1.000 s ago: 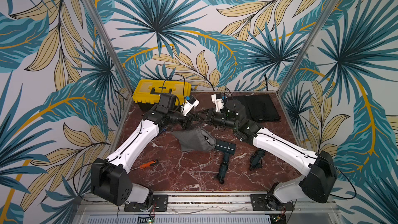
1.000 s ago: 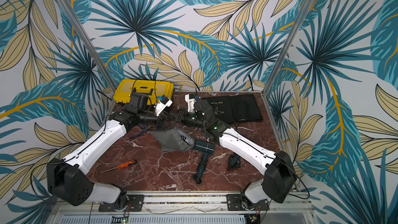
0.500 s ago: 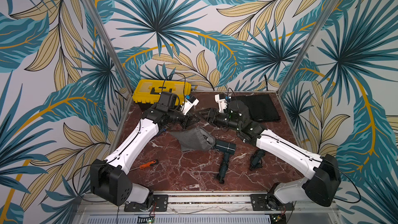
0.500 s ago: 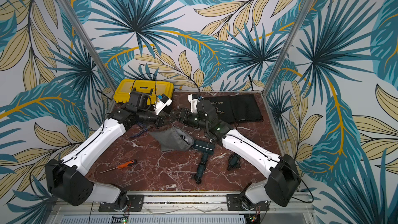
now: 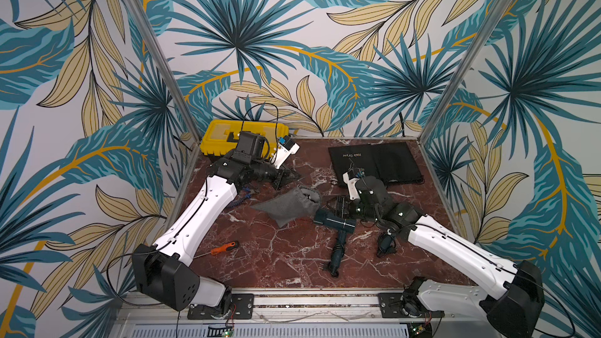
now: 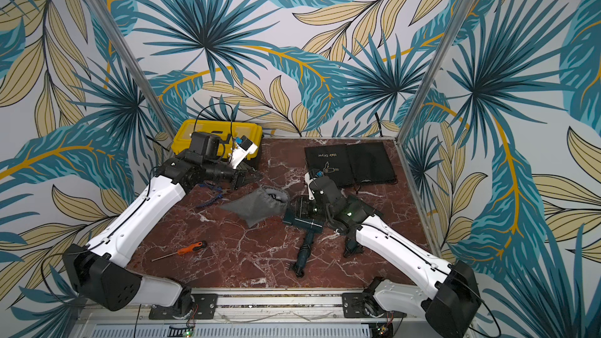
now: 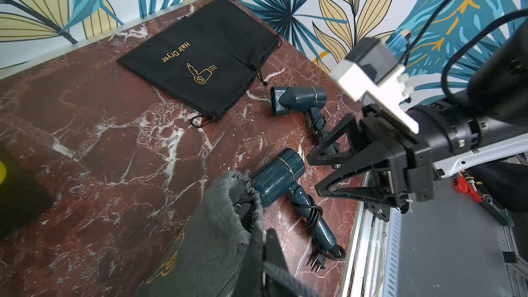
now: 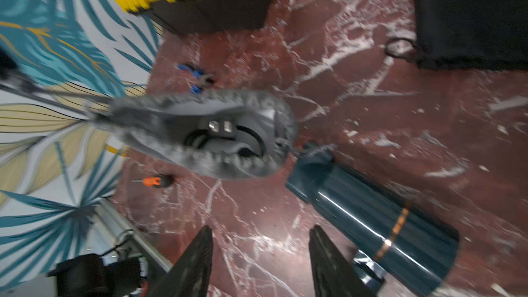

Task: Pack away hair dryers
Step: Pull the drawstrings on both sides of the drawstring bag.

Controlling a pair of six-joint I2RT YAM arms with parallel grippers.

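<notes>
Next, my right gripper pinches the drawstring end and pulls it against my left gripper, because the pouch's opening (image 8: 220,133) is wide open and its loose drawstring end (image 8: 317,150) is by the teal dryer's nozzle.
A grey drawstring pouch (image 5: 287,204) hangs over mid-table, its mouth toward the right arm. The right wrist view looks into the pouch mouth (image 8: 228,135), where a pale hair dryer with plug prongs sits inside. My left gripper (image 7: 264,234) is shut on the pouch's rim; in a top view this gripper (image 5: 292,175) sits just behind the pouch. A dark teal hair dryer (image 5: 335,222) lies right of the pouch, cord wound round its handle. My right gripper (image 8: 261,230) is open and empty beside its barrel (image 8: 371,218). A second dark dryer (image 7: 298,101) lies further right, half under the right arm.
Two flat black bags (image 5: 374,160), one lettered "Hair Dryer", lie at the back right. A yellow toolbox (image 5: 227,134) stands at the back left. Blue-handled pliers (image 5: 240,198) lie under the left arm, and an orange-handled screwdriver (image 5: 224,248) lies near the front left.
My right gripper opened, let go of the pouch and drew back right and toward the front. My left gripper closed on the pouch rim. The pouch is up off the table.
</notes>
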